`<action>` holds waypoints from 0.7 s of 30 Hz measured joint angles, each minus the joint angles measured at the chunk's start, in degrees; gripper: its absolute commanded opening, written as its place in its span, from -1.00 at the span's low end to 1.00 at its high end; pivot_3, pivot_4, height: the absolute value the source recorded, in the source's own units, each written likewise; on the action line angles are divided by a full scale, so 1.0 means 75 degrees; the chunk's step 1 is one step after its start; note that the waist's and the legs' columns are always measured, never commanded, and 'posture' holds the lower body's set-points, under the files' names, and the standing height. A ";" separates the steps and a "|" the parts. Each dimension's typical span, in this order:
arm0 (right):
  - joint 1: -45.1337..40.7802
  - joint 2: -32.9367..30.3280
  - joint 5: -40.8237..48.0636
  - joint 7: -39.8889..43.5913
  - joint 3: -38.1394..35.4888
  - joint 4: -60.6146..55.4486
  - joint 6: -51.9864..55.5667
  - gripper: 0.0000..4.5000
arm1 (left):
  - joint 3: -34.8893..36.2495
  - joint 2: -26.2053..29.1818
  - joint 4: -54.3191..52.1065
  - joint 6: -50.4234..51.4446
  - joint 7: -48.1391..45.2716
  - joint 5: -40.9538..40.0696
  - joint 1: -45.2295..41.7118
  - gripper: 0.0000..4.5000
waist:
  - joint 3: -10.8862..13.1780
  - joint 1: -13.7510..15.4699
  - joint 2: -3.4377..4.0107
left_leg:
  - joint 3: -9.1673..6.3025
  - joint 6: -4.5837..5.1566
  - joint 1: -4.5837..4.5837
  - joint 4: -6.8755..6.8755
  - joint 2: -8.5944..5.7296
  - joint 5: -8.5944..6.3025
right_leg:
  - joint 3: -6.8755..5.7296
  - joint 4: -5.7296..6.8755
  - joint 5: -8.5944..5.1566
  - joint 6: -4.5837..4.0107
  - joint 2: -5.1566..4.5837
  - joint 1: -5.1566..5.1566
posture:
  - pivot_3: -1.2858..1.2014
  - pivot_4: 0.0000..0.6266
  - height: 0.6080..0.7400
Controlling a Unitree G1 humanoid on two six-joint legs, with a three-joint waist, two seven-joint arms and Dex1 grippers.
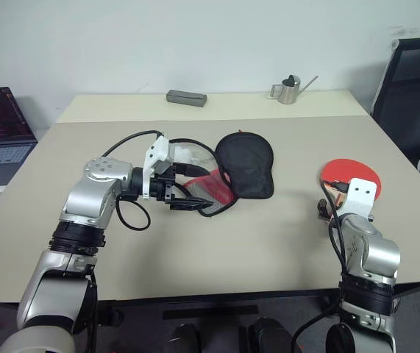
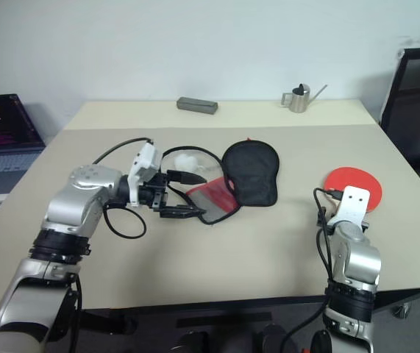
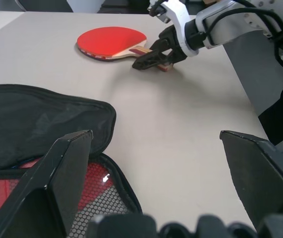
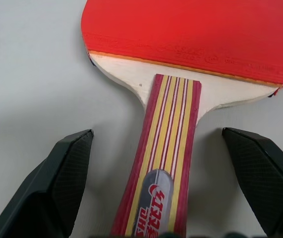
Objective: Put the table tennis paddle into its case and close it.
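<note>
The table tennis paddle (image 1: 352,175) will fit inside the black half (image 1: 246,165), handle and all, when I lower it, because that half has a round far end and gets narrower toward me.
The table tennis paddle (image 1: 344,171) lies flat at the table's right, red face up, its striped handle (image 4: 163,163) pointing toward me. My right gripper (image 4: 156,135) is open and low over the table, one finger on each side of the handle, not touching it. The case (image 1: 245,163) lies unzipped at the middle of the table. Its black half is folded back and its red half with the mesh pocket (image 3: 99,196) faces up. My left gripper (image 1: 193,193) is open at the case's near left edge, one finger (image 3: 64,173) over the mesh.
A small grey box (image 1: 186,97) and a metal watering can (image 1: 289,90) stand at the table's far edge. A laptop (image 1: 0,140) sits on a side desk at the left. A black chair (image 1: 415,81) stands beyond the right corner.
</note>
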 measured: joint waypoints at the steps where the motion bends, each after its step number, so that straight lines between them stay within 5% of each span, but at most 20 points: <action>1: -0.0068 -0.0067 0.0025 0.0005 0.0000 0.0145 -0.0031 0.99 | 0.0011 0.0002 -0.0002 0.0001 0.0011 0.0000 0.0014 1.00 | 0.0000 -0.0001 0.0000 | 0.0001 0.0004 0.0000 0.0005 0.0000 0.0003 | 0.0002 0.0000 0.0001 -0.0002 0.0000 0.0001 | 0.03 -0.52 1.00; 5: -0.0427 -0.0497 0.0236 0.0108 -0.0031 0.0905 -0.0184 0.73 | 0.0016 0.0006 -0.0011 0.0006 0.0104 0.0000 0.0052 1.00 | 0.0000 0.0012 -0.0001 | 0.0002 0.0009 -0.0007 0.0049 -0.0001 0.0006 | 0.0007 -0.0001 0.0008 -0.0001 -0.0001 0.0011 | 0.03 -0.52 1.00; 14: -0.0682 -0.0704 0.0520 -0.0017 -0.0055 0.1412 -0.0366 -0.47 | 0.0025 0.0050 -0.0095 0.0010 0.0151 -0.0001 0.0089 1.00 | -0.0005 0.0056 -0.0009 | 0.0002 0.0009 -0.0023 0.0058 -0.0009 0.0006 | 0.0009 -0.0008 0.0012 0.0006 -0.0005 0.0013 | 0.03 -0.52 1.00; 21: -0.0681 -0.0653 0.0599 -0.0209 -0.0038 0.1471 -0.0586 -0.49 | 0.0186 0.0113 -0.0252 0.0022 0.0321 -0.0002 0.0211 1.00 | -0.0005 0.0058 -0.0009 | 0.0003 0.0009 -0.0025 0.0057 -0.0008 0.0006 | 0.0011 -0.0011 0.0012 0.0006 -0.0006 0.0007 | 0.03 -0.52 1.00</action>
